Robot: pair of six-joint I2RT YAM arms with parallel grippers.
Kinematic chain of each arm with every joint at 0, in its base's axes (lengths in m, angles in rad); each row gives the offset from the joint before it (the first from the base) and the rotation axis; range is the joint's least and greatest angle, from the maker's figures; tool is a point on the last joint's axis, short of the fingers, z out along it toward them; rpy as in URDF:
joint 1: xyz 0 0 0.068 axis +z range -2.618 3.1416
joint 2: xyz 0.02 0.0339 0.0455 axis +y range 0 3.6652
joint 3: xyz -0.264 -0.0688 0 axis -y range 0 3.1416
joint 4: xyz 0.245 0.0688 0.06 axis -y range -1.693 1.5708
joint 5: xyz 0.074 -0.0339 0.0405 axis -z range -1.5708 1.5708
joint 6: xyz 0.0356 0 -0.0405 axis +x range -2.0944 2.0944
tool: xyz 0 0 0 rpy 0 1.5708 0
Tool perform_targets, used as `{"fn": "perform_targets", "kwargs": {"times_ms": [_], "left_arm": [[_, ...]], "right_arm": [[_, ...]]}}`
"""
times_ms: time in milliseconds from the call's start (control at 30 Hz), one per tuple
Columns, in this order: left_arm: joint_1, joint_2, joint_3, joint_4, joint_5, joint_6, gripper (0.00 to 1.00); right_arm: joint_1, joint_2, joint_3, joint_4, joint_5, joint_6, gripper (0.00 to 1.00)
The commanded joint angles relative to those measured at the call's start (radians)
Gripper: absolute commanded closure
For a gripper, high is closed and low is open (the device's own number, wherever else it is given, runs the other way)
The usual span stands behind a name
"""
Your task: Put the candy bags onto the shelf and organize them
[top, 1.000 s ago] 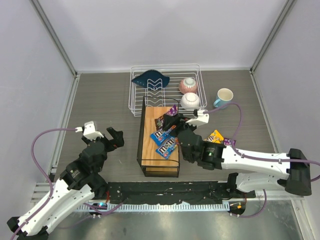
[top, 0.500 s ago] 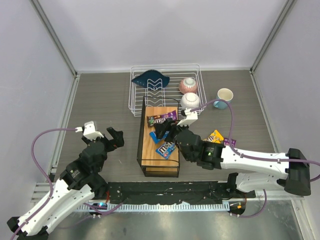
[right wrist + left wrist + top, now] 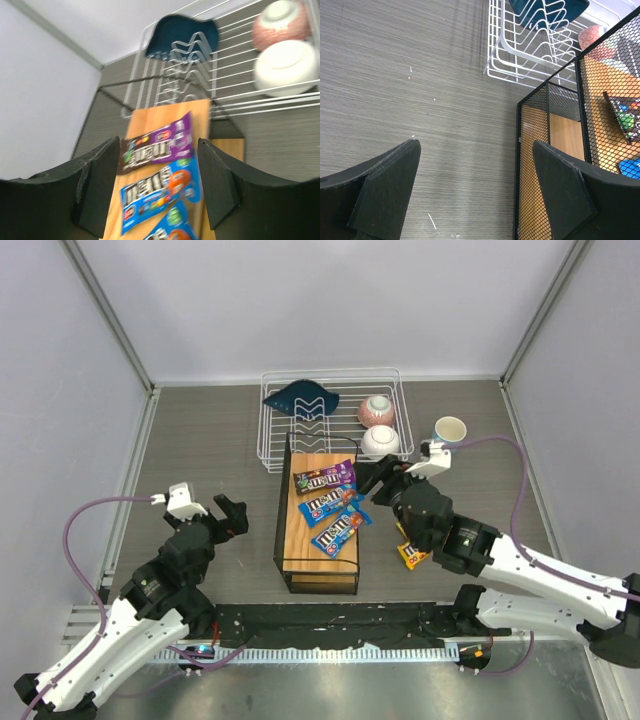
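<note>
I see the purple and brown candy bag (image 3: pixel 322 478) lying at a slant across the shelf's wooden top, so my right gripper should pinch its purple end (image 3: pixel 346 472) and turn the bag straight.
The shelf (image 3: pixel 300 540), a black mesh frame with a wooden plank top, stands mid-table. On its top lie a purple and brown candy bag (image 3: pixel 324 478) and two blue bags (image 3: pixel 330 506) (image 3: pixel 338 531), side by side. A yellow bag (image 3: pixel 411 555) lies on the table right of the shelf, partly under the right arm. My right gripper (image 3: pixel 372 478) is open and empty above the shelf's right edge; its wrist view shows the purple bag (image 3: pixel 159 147) and a blue one (image 3: pixel 160 195) between the fingers. My left gripper (image 3: pixel 222 515) is open and empty left of the shelf (image 3: pixel 547 125).
A white wire dish rack (image 3: pixel 330 418) behind the shelf holds a dark blue dish (image 3: pixel 300 397), a pink bowl (image 3: pixel 377 410) and a white bowl (image 3: pixel 380 441). A blue mug (image 3: pixel 448 432) stands at the right. Walls close in on three sides.
My right gripper drew back to the right from over the bags on the shelf. The left arm has not moved.
</note>
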Motion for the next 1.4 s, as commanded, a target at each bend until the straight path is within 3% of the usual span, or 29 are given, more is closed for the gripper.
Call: {"fn": "perform_targets", "kwargs": {"times_ms": [0, 267, 533, 1367], "left_arm": [[-0.004, 0.002, -0.006, 0.009, -0.004, -0.011, 0.0], [-0.004, 0.008, -0.006, 0.01, -0.004, -0.01, 0.0], [-0.004, 0.005, -0.009, 0.013, -0.005, -0.01, 0.0], [-0.004, 0.013, -0.015, 0.018, -0.008, -0.005, 0.0]], "right_arm": [[-0.147, -0.021, -0.004, -0.149, -0.076, 0.044, 0.32], [-0.385, 0.048, 0.01, -0.153, -0.591, -0.111, 0.35], [-0.425, 0.103, 0.004, -0.075, -0.794, -0.18, 0.35], [-0.548, 0.277, 0.007, 0.153, -0.957, -0.154, 0.44]]}}
